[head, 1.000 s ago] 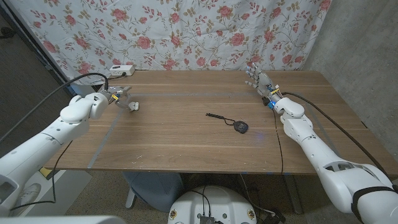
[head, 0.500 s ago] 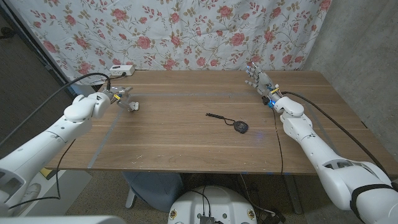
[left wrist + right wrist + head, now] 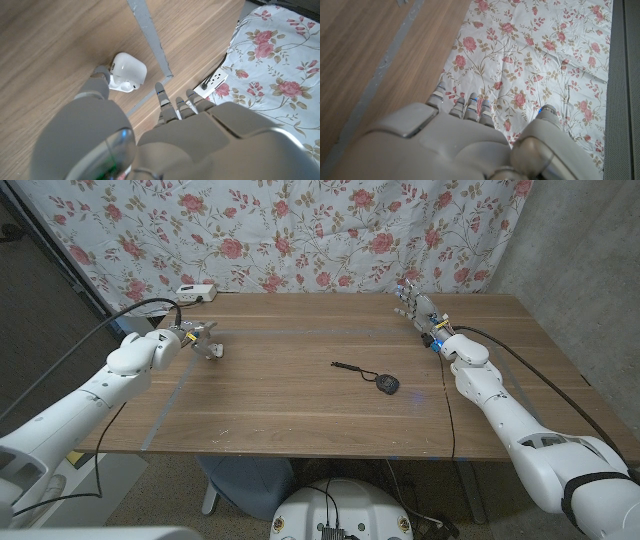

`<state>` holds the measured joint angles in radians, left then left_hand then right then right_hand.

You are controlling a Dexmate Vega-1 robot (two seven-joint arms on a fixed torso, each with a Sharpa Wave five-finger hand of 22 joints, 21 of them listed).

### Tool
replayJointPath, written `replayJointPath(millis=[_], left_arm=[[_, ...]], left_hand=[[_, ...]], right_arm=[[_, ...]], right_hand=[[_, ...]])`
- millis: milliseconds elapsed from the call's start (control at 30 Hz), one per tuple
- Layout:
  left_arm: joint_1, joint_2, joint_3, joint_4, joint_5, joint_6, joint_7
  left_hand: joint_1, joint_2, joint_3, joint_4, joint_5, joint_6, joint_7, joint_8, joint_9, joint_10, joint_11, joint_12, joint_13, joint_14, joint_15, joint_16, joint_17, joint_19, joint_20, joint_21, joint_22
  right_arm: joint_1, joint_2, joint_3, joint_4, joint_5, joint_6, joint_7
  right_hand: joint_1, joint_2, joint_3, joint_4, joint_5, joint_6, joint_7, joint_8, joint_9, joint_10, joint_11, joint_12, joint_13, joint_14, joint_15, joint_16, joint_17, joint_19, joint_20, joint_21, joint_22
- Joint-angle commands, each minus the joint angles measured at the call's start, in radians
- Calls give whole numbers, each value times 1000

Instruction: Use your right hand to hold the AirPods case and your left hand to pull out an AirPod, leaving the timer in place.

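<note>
My gripper will lift and carry the white AirPods case (image 3: pixel 129 69), which should stay open meanwhile, because a gap already shows at the open lid (image 3: pixel 125 83).
The white AirPods case (image 3: pixel 215 351) lies on the wooden table (image 3: pixel 300 415) at the left; in the left wrist view the AirPods case (image 3: pixel 128 72) sits beside a grey tape corner. My left hand (image 3: pixel 190 337) hovers just left of it with fingers apart, and its thumb (image 3: pixel 99 83) comes right up to the case's side; whether they touch is unclear. Near the table's middle right lies the black round timer (image 3: pixel 388 385), its cord stretched out to the left. My right hand (image 3: pixel 415 306) stands at the far right back, fingers spread and upright, holding nothing.
A white power strip (image 3: pixel 194 292) lies at the back left edge, under the flowered curtain (image 3: pixel 300 230). Grey tape lines (image 3: pixel 168 400) mark a rectangle on the table. Black cables trail from both arms.
My left hand has edged slightly right, closer to the case. The case, the timer and my right hand stay where they were.
</note>
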<state>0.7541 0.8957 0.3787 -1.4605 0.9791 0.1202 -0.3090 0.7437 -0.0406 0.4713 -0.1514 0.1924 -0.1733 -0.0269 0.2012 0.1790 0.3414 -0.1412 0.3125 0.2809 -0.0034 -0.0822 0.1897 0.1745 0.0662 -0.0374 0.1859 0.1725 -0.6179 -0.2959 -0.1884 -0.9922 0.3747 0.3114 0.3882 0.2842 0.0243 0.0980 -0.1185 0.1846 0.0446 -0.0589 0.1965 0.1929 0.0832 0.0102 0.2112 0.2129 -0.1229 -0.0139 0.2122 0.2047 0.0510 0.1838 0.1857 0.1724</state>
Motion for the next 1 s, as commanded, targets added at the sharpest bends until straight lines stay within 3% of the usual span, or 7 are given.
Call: replayJointPath(millis=[33, 467, 567, 800, 900, 933, 1000], left_arm=[[-12, -16, 8, 26, -12, -17, -4], [-23, -25, 17, 43, -3, -29, 16], [-23, -29, 19, 44, 3, -22, 19], [-22, -38, 13, 52, -15, -29, 21], [-40, -42, 21, 56, -20, -22, -48], [-31, -41, 12, 59, -31, -27, -28], [-21, -42, 15, 47, -6, -4, -6]], left_hand=[[10, 6, -5, -3, -1, -29, -5, -6, 4, 11, 3, 8, 4, 3, -1, -3, 2, 3, 1, 4, 0], [21, 10, -7, -6, 1, 4, 12, 5, 4, 64, 33, 13, -6, 17, 1, 5, 1, 7, 1, 5, -1], [24, 11, -8, -6, 1, 18, 29, 7, 3, 77, 62, 9, -13, 13, 1, 3, 1, 1, -4, 3, 0], [10, 14, -18, 4, 1, 46, 40, 10, 2, 96, 90, -1, -27, -7, 9, -1, 1, -48, 6, -9, 0], [2, 46, -14, 16, 2, 55, 46, 8, 2, 106, 90, -9, -35, -19, 11, -2, 2, -71, 4, -9, 2], [9, 79, 0, 19, 2, 56, 49, 6, 2, 108, 91, -15, -40, -23, 12, -1, 4, -77, 5, -5, 3], [11, 84, 3, 17, 0, 54, 49, 4, 2, 108, 87, -18, -42, -27, 15, -2, 3, -82, 7, -6, 3]], right_arm=[[12, 2, -2, 13, 0, -4, 2], [21, 6, -5, 34, -2, 3, 6], [24, 7, -7, 38, -3, 5, 8], [22, 6, -8, 36, -6, 0, 4], [19, 5, -8, 26, -5, -12, -1], [19, 5, -9, 27, -6, -11, 0], [18, 5, -9, 28, -6, -8, 1]], right_hand=[[3, 2, 4, -4, 2, 3, 0, 5, 2, 4, -2, 0, 0, -2, 2, 1, 1, -4, 5, 5, 1], [3, 2, 4, -4, 2, 5, 0, 5, 2, 3, 1, 0, 0, -2, 3, 1, 1, -5, 4, 5, 1], [3, 3, 4, -4, 2, 5, 1, 5, 2, 3, 1, 0, 0, -2, 2, 1, 1, -5, 4, 5, 1], [2, 3, 4, -4, 2, 6, 0, 6, 2, 5, -2, 0, 0, -2, 5, 1, 1, -5, 5, 5, 1], [2, 3, 4, -4, 2, 6, 0, 6, 2, 4, -2, 0, 0, -2, 5, 1, 1, -5, 5, 5, 1], [2, 3, 4, -3, 2, 6, 0, 6, 2, 4, -2, 0, 0, -2, 5, 1, 1, -5, 4, 5, 1], [1, 3, 4, -3, 2, 6, 0, 5, 2, 4, -2, 0, 0, -2, 5, 1, 1, -6, 5, 5, 1]])
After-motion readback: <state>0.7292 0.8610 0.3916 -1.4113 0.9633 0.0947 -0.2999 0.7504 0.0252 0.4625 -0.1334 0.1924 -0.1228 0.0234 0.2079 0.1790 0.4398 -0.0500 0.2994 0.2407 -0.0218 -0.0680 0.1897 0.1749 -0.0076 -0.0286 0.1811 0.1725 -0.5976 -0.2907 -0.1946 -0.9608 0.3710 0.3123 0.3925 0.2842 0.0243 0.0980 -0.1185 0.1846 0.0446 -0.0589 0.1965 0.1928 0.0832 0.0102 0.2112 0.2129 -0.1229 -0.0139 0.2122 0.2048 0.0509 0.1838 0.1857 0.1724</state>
